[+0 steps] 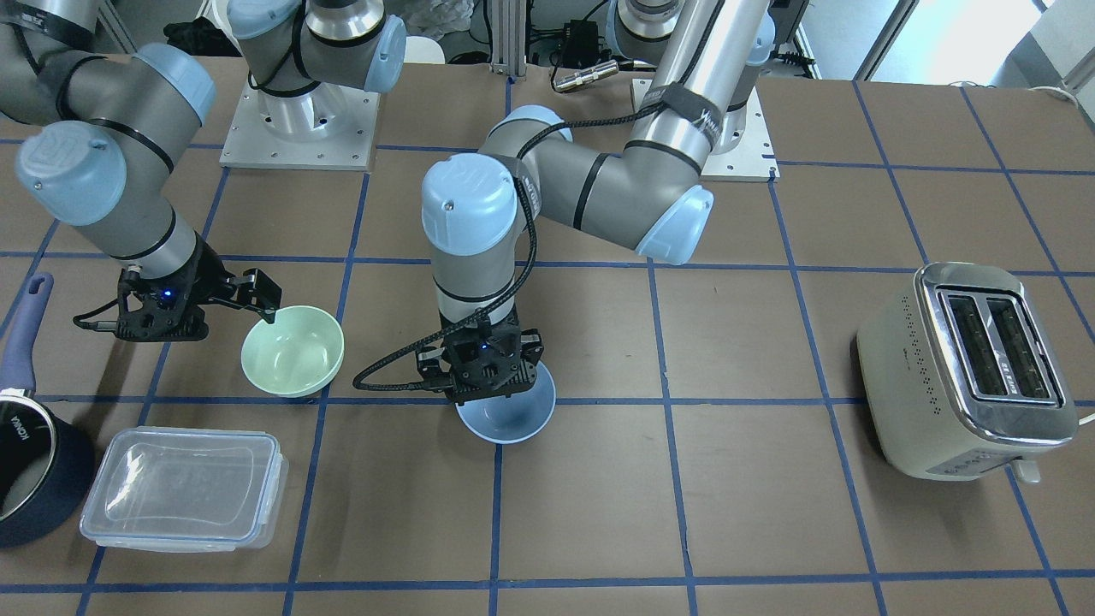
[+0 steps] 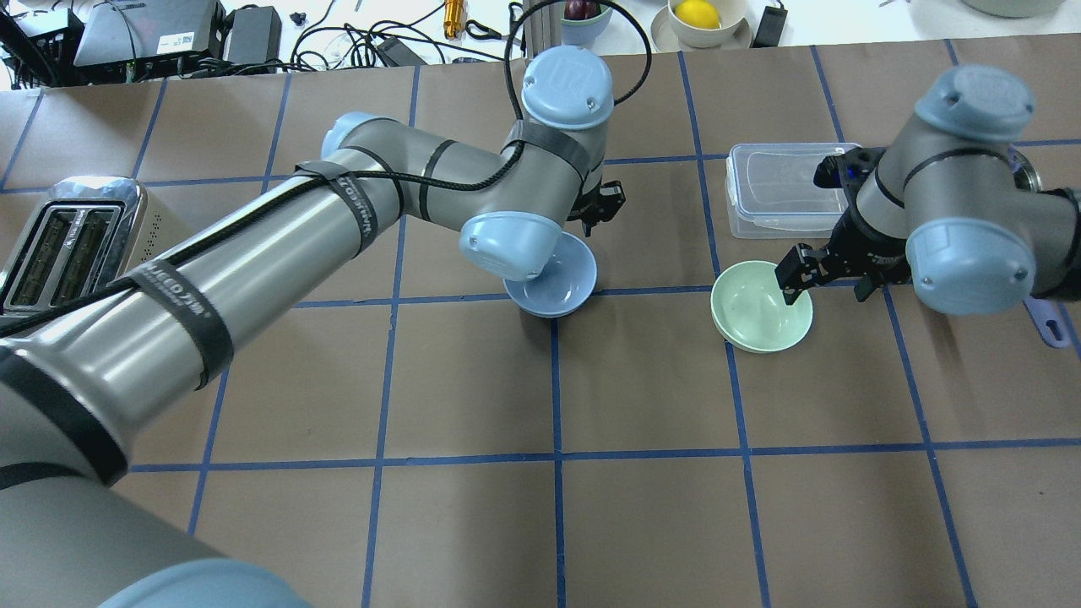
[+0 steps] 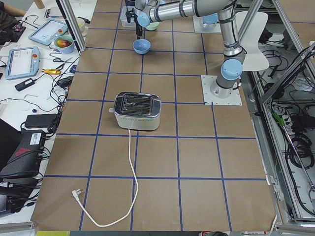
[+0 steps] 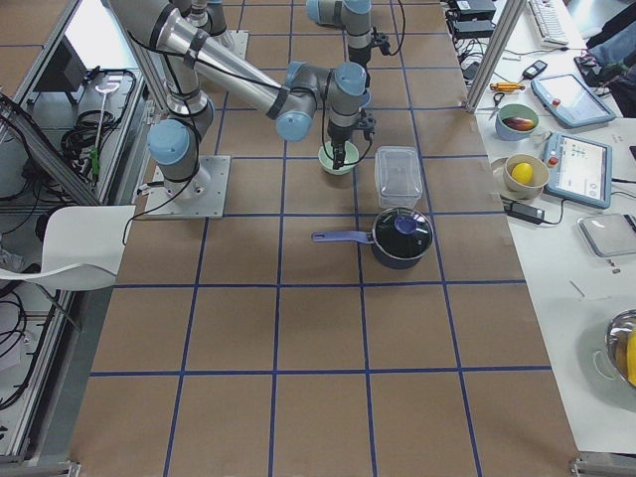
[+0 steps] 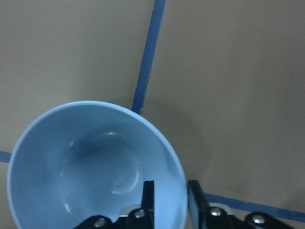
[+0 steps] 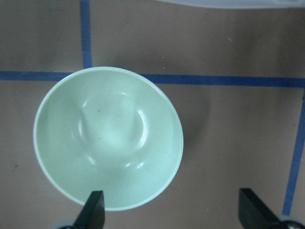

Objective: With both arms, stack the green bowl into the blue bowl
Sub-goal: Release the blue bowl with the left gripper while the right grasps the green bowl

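The green bowl's opening looks just as wide as the blue bowl's. The green bowl's rim will therefore stop just above the blue bowl's rim when I nest it.
The pale blue bowl sits near the table's middle. It also shows in the overhead view and fills the left wrist view. My left gripper is half open at its rim, one finger inside and one outside. The bowl rests on the table, not lifted. The mint-green bowl stands upright on the table, also in the overhead view and the right wrist view. My right gripper is open wide at its rim, one finger over the inside and one outside, not gripping.
A clear lidded plastic container lies just beyond the green bowl on the operators' side. A navy saucepan with a purple handle is beside it. A cream toaster stands far off on my left side.
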`<state>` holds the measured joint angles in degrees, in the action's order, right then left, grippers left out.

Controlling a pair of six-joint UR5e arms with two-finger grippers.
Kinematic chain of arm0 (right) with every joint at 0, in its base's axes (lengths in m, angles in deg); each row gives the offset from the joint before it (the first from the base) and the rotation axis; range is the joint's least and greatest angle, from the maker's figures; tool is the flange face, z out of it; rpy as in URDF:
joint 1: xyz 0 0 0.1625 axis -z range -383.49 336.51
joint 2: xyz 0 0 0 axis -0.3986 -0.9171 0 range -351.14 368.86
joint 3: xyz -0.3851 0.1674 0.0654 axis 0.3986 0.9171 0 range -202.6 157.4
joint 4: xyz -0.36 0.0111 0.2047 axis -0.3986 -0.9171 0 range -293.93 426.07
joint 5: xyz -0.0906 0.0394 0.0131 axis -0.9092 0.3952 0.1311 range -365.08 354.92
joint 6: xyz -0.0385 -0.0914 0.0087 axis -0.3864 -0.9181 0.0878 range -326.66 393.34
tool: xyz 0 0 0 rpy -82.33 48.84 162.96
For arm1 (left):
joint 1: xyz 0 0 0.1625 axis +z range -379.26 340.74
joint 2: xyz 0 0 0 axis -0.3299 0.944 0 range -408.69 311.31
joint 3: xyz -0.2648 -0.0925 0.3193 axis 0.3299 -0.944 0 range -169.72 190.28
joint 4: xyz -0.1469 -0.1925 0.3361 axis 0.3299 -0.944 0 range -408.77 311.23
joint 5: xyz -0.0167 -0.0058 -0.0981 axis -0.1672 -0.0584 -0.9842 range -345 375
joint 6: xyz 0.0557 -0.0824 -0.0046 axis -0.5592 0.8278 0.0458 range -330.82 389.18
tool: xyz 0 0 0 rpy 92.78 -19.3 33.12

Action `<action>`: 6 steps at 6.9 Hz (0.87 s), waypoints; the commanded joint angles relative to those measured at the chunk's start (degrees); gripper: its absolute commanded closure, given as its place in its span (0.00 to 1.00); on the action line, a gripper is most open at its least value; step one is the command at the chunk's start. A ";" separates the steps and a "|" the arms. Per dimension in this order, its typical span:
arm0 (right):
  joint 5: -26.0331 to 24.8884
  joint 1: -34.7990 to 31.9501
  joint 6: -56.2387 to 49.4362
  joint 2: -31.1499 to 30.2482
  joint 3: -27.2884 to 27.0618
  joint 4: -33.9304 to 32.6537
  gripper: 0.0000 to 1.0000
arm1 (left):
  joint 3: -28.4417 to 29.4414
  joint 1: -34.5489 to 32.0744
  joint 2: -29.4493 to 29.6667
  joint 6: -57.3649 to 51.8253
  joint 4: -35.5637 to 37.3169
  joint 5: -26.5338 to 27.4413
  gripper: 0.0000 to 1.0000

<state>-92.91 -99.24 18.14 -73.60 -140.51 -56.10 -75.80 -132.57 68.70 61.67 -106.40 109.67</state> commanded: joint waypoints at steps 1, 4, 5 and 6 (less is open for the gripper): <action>1.86 1.04 0.34 3.25 -4.17 -7.28 0.18 | -0.67 6.31 -7.93 -13.99 -8.58 0.52 0.00; 2.75 1.48 -0.36 4.06 -3.56 -6.41 1.00 | -0.14 17.64 -17.34 -40.00 -18.59 -0.18 0.00; 2.92 1.57 -0.36 3.54 -3.29 -6.14 1.00 | -0.14 23.25 -21.64 -47.71 -24.75 -0.18 0.00; 3.10 1.57 -0.01 3.44 -1.29 -3.88 1.00 | -0.14 28.27 -25.16 -49.79 -29.69 -1.05 0.00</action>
<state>-89.99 -97.71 17.88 -69.95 -143.42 -61.80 -76.00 -110.34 48.00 16.70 -129.74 109.29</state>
